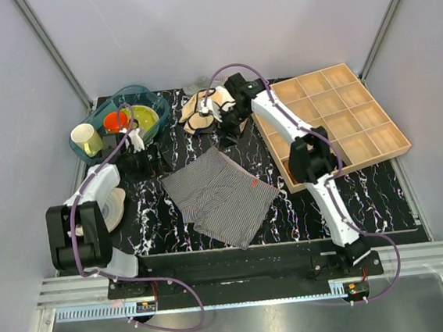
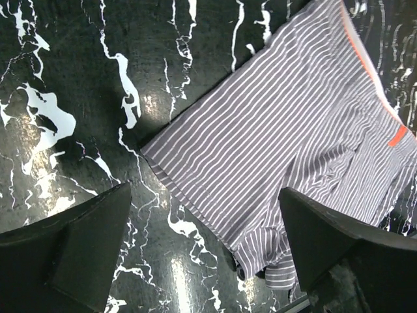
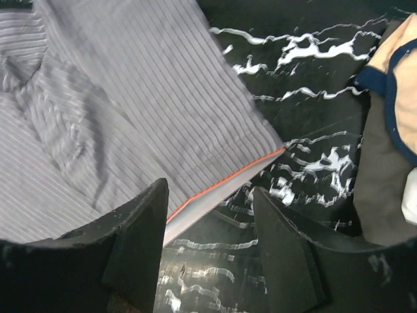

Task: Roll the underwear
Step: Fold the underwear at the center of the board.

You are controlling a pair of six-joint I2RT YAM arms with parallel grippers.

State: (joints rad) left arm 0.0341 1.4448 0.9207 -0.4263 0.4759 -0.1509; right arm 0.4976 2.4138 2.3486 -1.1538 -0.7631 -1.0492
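Observation:
Loose creases (image 3: 77,127) wrinkle the thin cloth, so the underwear's far side (image 1: 194,171) will fold over onto its near half when the robot brings the underwear's waistband corner across.
The underwear (image 1: 220,193), grey-and-white pinstriped boxer shorts, lies spread flat on the black marbled table, with a small red mark (image 1: 256,184) at its right edge. My left gripper (image 1: 147,156) hovers just beyond its far-left corner. In the left wrist view the gripper (image 2: 205,261) is open and empty, with the shorts (image 2: 293,130) ahead and to the right. My right gripper (image 1: 230,126) hovers over the far corner. In the right wrist view it (image 3: 208,222) is open and empty above the orange-edged waistband (image 3: 225,182) of the shorts (image 3: 130,98).
A beige garment with dark trim (image 1: 204,109) lies at the back, also at the right of the right wrist view (image 3: 397,117). A wooden compartment tray (image 1: 334,116) stands at the right. A clear bin (image 1: 119,121) of cups and bowls and a plate (image 1: 117,207) are at the left.

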